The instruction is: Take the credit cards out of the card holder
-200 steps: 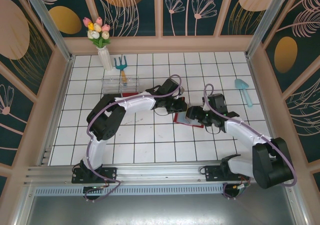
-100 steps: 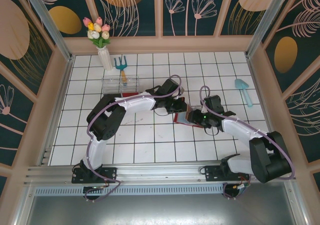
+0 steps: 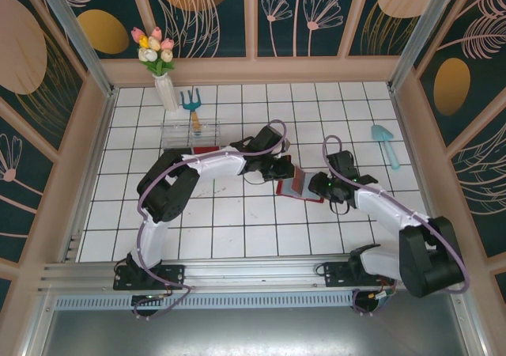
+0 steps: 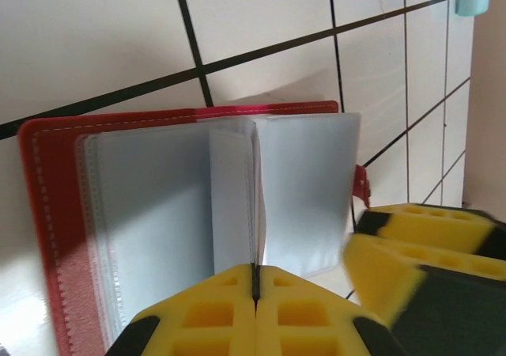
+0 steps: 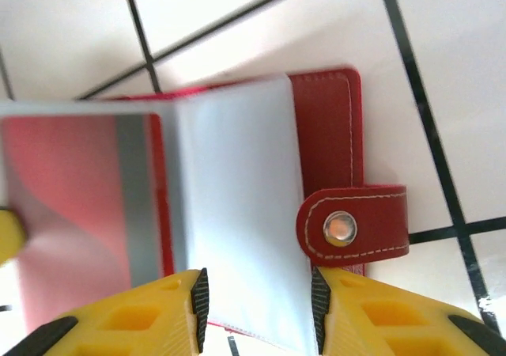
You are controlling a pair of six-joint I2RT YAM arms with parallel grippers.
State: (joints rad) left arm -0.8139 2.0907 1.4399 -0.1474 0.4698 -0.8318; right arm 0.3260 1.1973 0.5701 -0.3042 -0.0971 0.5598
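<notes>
The pink-red card's leaf (image 3: 298, 180) is standing up, so the robot's left gripper should lay it flat and hold it down while the right gripper pulls the card's striped edge (image 5: 155, 194).
The red card holder (image 3: 300, 185) lies open on the white tiles between my two grippers. My left gripper (image 4: 255, 273) is shut on the edge of one thin grey-blue pocket leaf (image 4: 304, 190) and holds it upright above the red cover (image 4: 47, 213). My right gripper (image 5: 257, 301) stands open over another pale leaf (image 5: 237, 198), one finger on each side of it, next to the snap tab (image 5: 352, 228). I cannot tell whether its pads touch the leaf. A pink-red card with a grey stripe (image 5: 71, 198) sits in a pocket to the left.
A clear plastic tray (image 3: 180, 134) with a flat red rectangle (image 3: 207, 148) stands at the back left, beside a vase of tulips (image 3: 164, 87) and a blue hand rake (image 3: 190, 103). A light blue trowel (image 3: 385, 142) lies at the right.
My right gripper swung left toward the card holder, then eased back slightly to the right. The left gripper stayed on the holder.
</notes>
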